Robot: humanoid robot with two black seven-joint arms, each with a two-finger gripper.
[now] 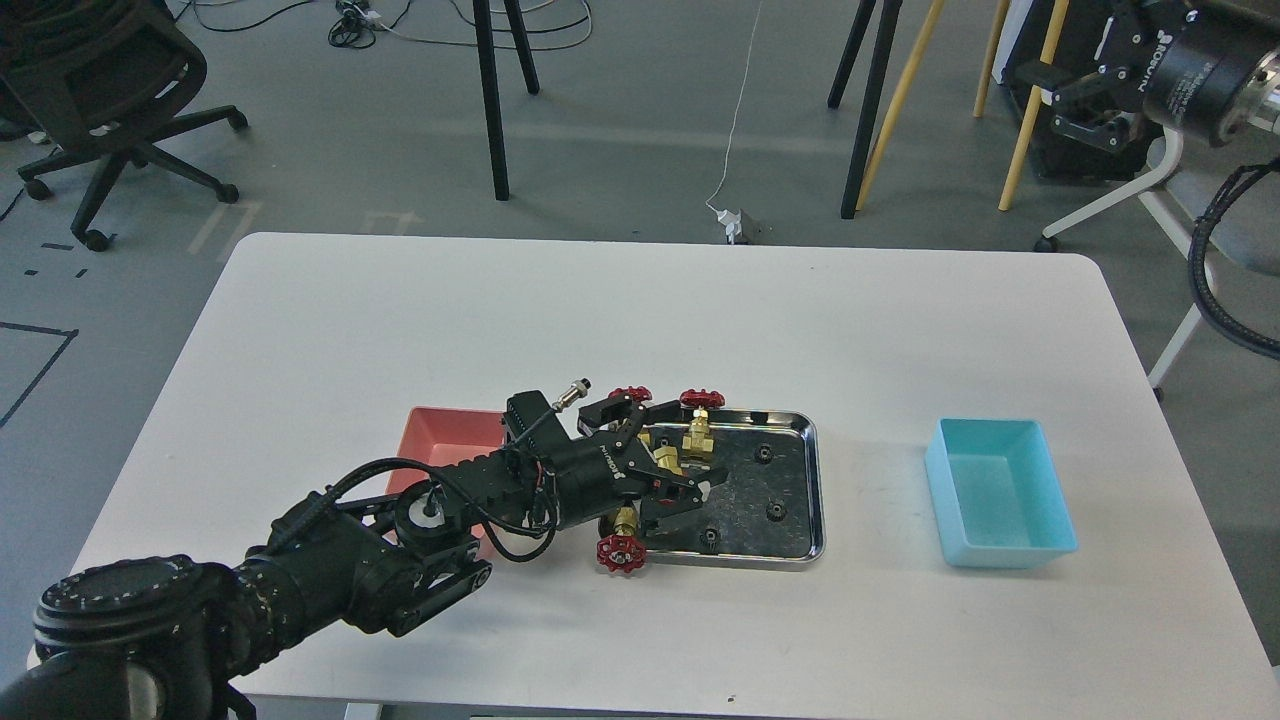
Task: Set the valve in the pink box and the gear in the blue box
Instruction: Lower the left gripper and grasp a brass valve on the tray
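Note:
My left gripper's fingers are still open around the brass valve (668,461) and not holding it yet, so it's too early to lift; I need to lower and close them first.
My left gripper (688,447) reaches into the shiny steel tray (812,490). Its jaws stand open around the brass body of one valve (667,461); I cannot tell whether they touch it. Another valve (700,418) stands just behind it. A third valve (618,548) lies over the tray's front left rim. A red handwheel (630,394) shows by the back left rim. Small black gears (775,511) lie in the tray's right half. The pink box (440,436) sits left of the tray, partly hidden by my arm. The blue box (1000,492) stands empty at the right. My right gripper (1075,100) hangs high at the upper right, off the table.
The white table (640,310) is bare behind the tray and between the tray and the blue box. Beyond it on the floor stand tripod legs (492,100), an office chair (110,110) and cables.

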